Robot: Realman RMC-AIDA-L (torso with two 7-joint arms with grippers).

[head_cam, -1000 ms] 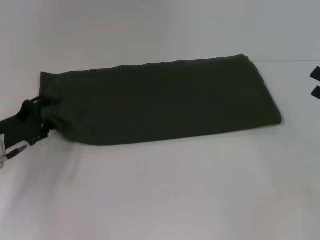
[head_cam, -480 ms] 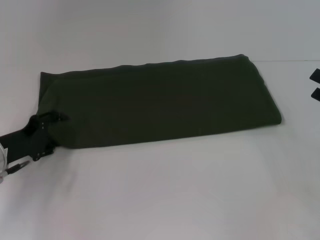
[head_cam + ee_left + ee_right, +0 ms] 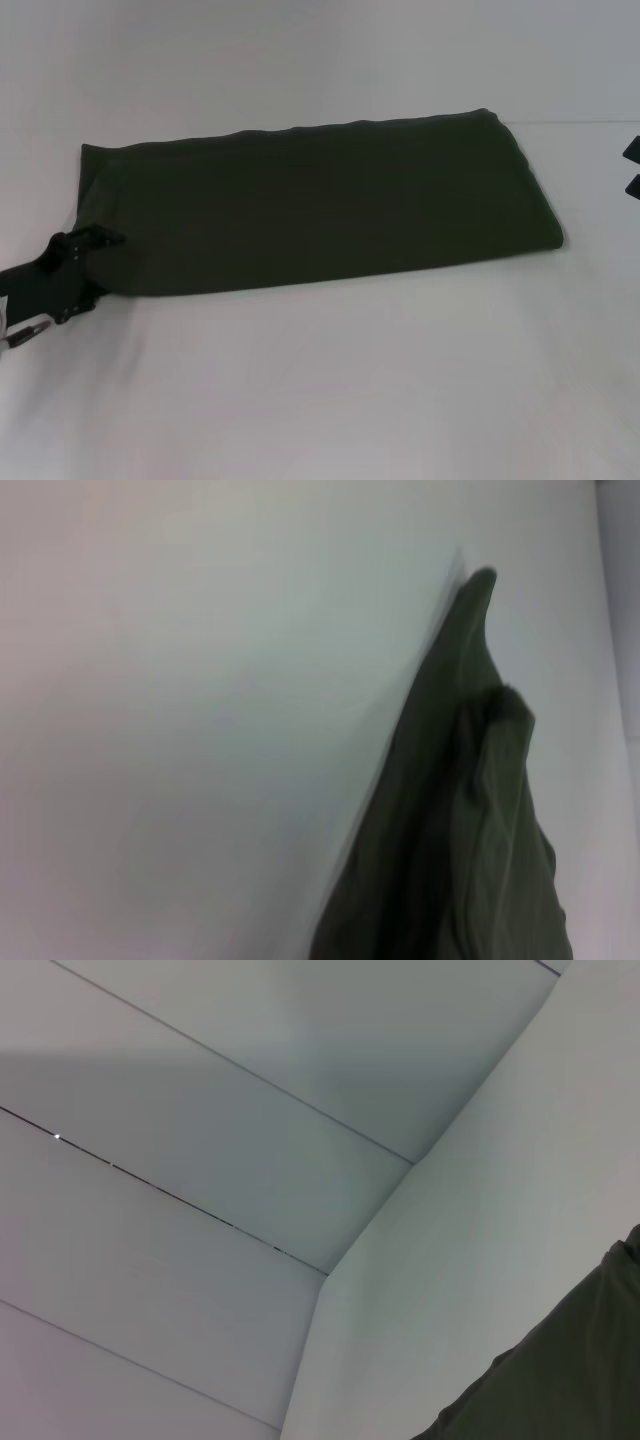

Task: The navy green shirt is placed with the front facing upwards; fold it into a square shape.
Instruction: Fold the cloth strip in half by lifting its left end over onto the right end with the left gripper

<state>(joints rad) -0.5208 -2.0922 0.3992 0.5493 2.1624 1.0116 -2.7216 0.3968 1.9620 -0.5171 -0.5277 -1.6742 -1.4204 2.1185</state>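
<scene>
The shirt's long strip (image 3: pixel 325 205) still lies at full length across the white table, so next my left gripper lifts the strip's held end (image 3: pixel 112 262) and carries it over to the right end to fold the strip in half.
The navy green shirt (image 3: pixel 320 205) lies folded into a long dark olive strip across the white table, plain cloth up and no print showing. My left gripper (image 3: pixel 88 268) sits at the strip's near left corner, open at the cloth there. In the left wrist view the shirt (image 3: pixel 470 820) rises in a creased ridge toward the camera. My right gripper (image 3: pixel 632 166) shows only as two dark fingertips, apart, at the right edge, off the shirt. The right wrist view catches one corner of the shirt (image 3: pixel 570 1380).
The white table (image 3: pixel 330 380) runs wide in front of the strip and behind it. A pale panelled wall (image 3: pixel 200 1160) meets the table's far side in the right wrist view.
The left gripper has drawn the shirt's left corner outward and toward the near side. The bunched cloth there has flattened and the strip's near edge is straighter. The right gripper has stayed still.
</scene>
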